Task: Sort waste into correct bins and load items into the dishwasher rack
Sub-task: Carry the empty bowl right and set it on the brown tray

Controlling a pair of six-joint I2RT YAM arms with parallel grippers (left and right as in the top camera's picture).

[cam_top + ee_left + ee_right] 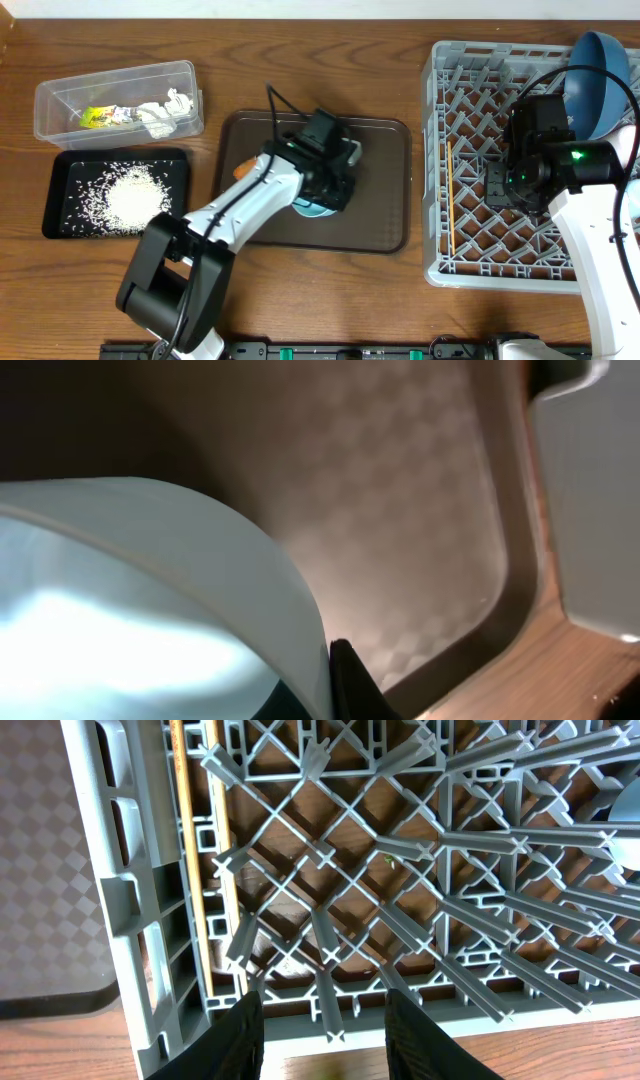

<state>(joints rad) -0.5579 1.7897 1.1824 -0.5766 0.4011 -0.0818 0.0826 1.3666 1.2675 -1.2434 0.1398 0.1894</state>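
Observation:
The dishwasher rack sits on my right gripper's side, so my left gripper needs to leave the light-blue bowl on the brown serving tray for my right one.
My left gripper is low over the brown serving tray, shut on the rim of a light-blue bowl. In the left wrist view one finger presses the outside of its pale wall. An orange carrot piece lies at the tray's left edge. The dishwasher rack holds the dark-blue dish and the wooden chopsticks along its left side. My right gripper is open and empty above the rack's front left part. The pink cup and the light-blue cup in the rack are mostly hidden by my right arm.
The clear tub at far left holds the yellow-green wrapper and white paper. The black tray in front of it holds white rice. The brown serving tray lies between the bins and the rack.

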